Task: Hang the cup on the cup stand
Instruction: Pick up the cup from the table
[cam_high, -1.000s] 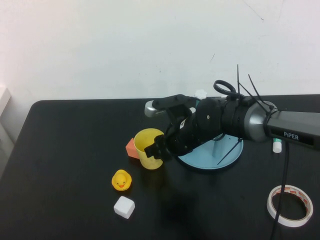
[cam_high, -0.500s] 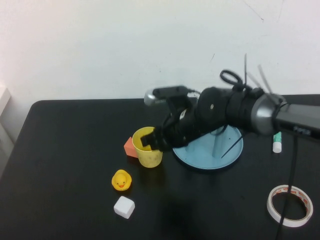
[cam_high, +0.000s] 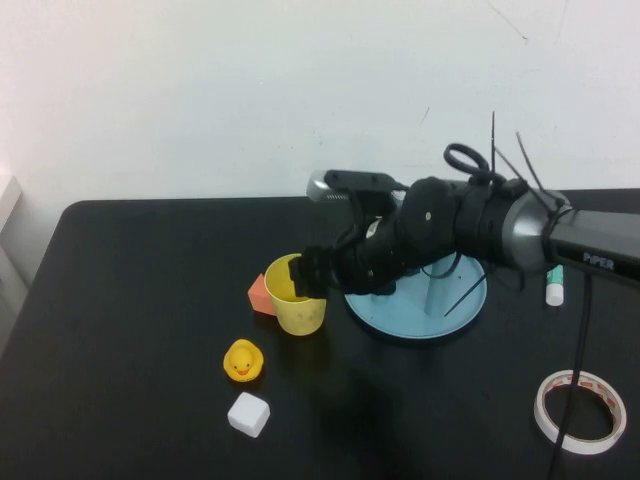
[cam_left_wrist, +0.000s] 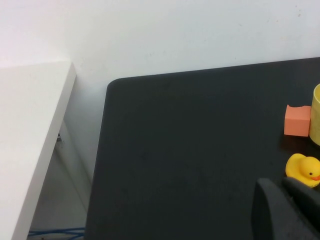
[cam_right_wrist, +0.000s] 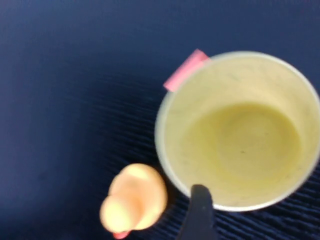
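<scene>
The yellow cup is standing with its opening up, so the robot's right gripper should grab the cup's rim, tilt the cup and hand it to the robot's left gripper before the cup is hung.
The yellow cup stands upright on the black table, just left of the cup stand. The stand's light-blue dish and one blue post show; my right arm hides the rest. My right gripper hangs over the cup's right rim, open. The right wrist view looks down into the cup, with one fingertip over its rim and the other out of frame. My left gripper is shut and empty off to the left, out of the high view and well away from the duck; the cup's edge shows in its wrist view.
A yellow rubber duck sits in front of the cup, with a white cube nearer me. An orange block touches the cup's left side. A tape roll and a small white tube lie at the right.
My right gripper has risen from the cup's right side to over its rim, and the arm has shifted back. The cup has stayed in about the same spot.
</scene>
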